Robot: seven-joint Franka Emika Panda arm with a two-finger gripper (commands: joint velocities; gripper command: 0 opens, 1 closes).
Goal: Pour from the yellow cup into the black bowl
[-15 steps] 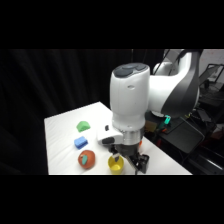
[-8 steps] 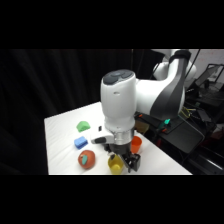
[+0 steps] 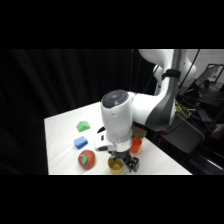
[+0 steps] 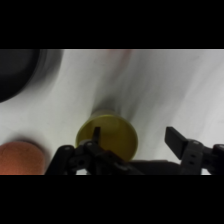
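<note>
The yellow cup (image 3: pixel 116 167) should be empty when I pour over the black bowl, because its opening shows plain yellow inside (image 4: pixel 116 135).
The yellow cup (image 3: pixel 115 165) stands upright near the table's front edge, and in the wrist view the yellow cup (image 4: pixel 107 139) is seen from above with its mouth showing. My gripper (image 3: pixel 125 161) hangs low right at the cup. In the wrist view my gripper (image 4: pixel 135 137) is open: one finger sits over the cup's mouth, the other stands well off to the side, and the cup's rim lies between them. A dark rounded shape at the wrist view's upper left looks like the black bowl (image 4: pixel 16 70). In the side view the bowl is mostly hidden.
An orange cup (image 3: pixel 136 145) stands just behind my gripper. A red round object with a teal patch (image 3: pixel 86 159) lies left of the yellow cup, with a blue block (image 3: pixel 81 142) and a green piece (image 3: pixel 83 126) farther back. A reddish-orange round shape (image 4: pixel 20 157) shows at the wrist view's lower left.
The arm's body has moved left and down, above the yellow cup. The gripper stays low at the yellow cup, which has kept its place.
</note>
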